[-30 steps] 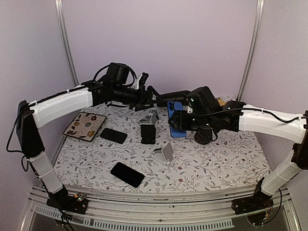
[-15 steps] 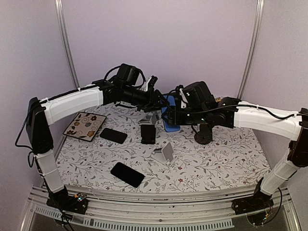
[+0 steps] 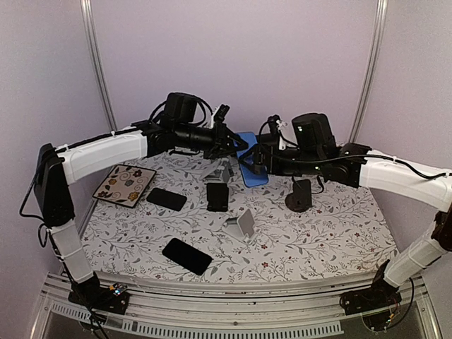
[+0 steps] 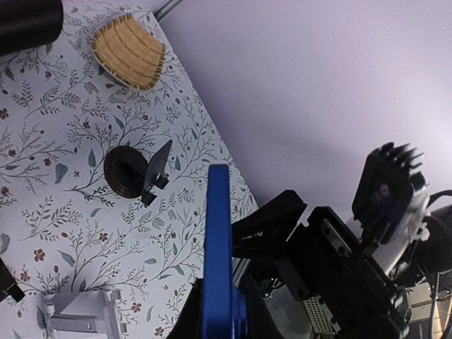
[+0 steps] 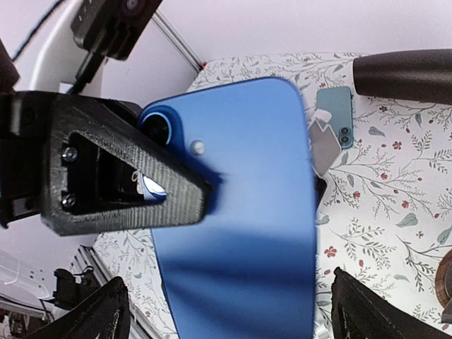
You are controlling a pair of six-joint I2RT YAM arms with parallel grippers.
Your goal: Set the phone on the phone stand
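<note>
The blue phone is slanting from my left gripper at its camera end (image 3: pixel 246 137). My right gripper should hold the phone's lower end (image 3: pixel 256 180) while my left gripper takes a new grip on the phone.
A blue phone (image 3: pixel 251 169) hangs in the air over the back of the table, between the two arms. My left gripper (image 3: pixel 237 148) is shut on its camera end; in the left wrist view the blue phone (image 4: pixel 217 240) stands edge-on in that gripper (image 4: pixel 219 307). My right gripper (image 5: pixel 233 311) is open, its fingers (image 5: pixel 367 304) wide on either side of the phone's blue back (image 5: pixel 240 233), apart from it. A grey phone stand (image 3: pixel 241 224) sits mid-table and a black round-base stand (image 3: pixel 300 194) stands to its right.
Two black phones (image 3: pixel 167 198) (image 3: pixel 187 256) lie on the floral cloth. A black stand (image 3: pixel 217 196) and a grey stand (image 3: pixel 222 171) with a teal phone (image 5: pixel 335 116) sit below the grippers. A patterned plate (image 3: pixel 125 183) lies left; a wicker basket (image 4: pixel 131 51) sits at the back.
My left gripper has closed on the blue phone. My right gripper has opened off it and drawn back to the right, leaving the phone in the left gripper.
</note>
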